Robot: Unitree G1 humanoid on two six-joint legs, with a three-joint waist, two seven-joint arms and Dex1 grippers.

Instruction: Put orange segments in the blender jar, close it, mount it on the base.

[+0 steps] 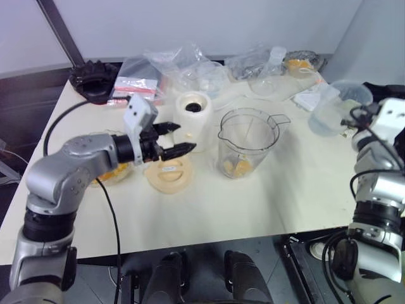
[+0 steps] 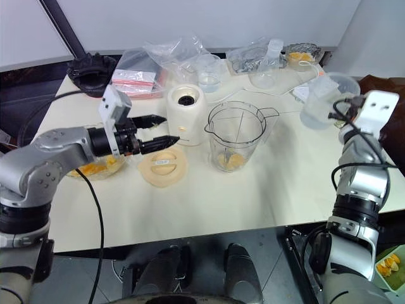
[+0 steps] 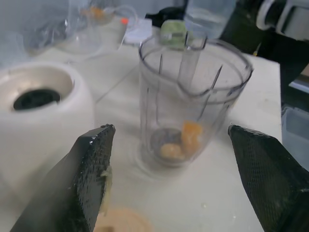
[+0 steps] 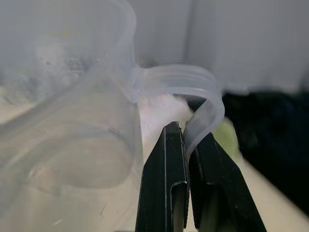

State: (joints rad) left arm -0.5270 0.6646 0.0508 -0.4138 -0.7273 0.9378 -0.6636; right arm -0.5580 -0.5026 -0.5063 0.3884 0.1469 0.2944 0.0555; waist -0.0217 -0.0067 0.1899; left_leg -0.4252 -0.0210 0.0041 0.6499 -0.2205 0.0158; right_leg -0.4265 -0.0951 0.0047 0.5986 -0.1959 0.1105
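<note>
My right gripper keeps lowering the cup, as the plastic cup's bottom (image 1: 324,123) faces the open spot (image 1: 305,152) beside the blender jar, and lets go once it stands there.
The clear blender jar (image 1: 247,142) stands upright mid-table with a few orange segments (image 1: 237,166) at its bottom. To its left is the cream-white base (image 1: 193,117), its dark socket facing up. My left gripper (image 1: 185,137) hovers open in front of the base, above a round cream lid (image 1: 168,174), pointing at the jar (image 3: 193,96). A clear bowl of orange segments (image 2: 95,168) lies under my left forearm. At the table's right edge my right gripper (image 4: 188,133) is shut on the handle (image 4: 203,96) of a clear plastic cup (image 1: 329,107).
Plastic bags (image 1: 183,63), clear containers and a small bowl with orange pieces (image 1: 297,63) crowd the back of the table. A black object (image 1: 95,79) sits at the back left. Orange pieces lie in a tray (image 2: 387,263) beyond the right edge.
</note>
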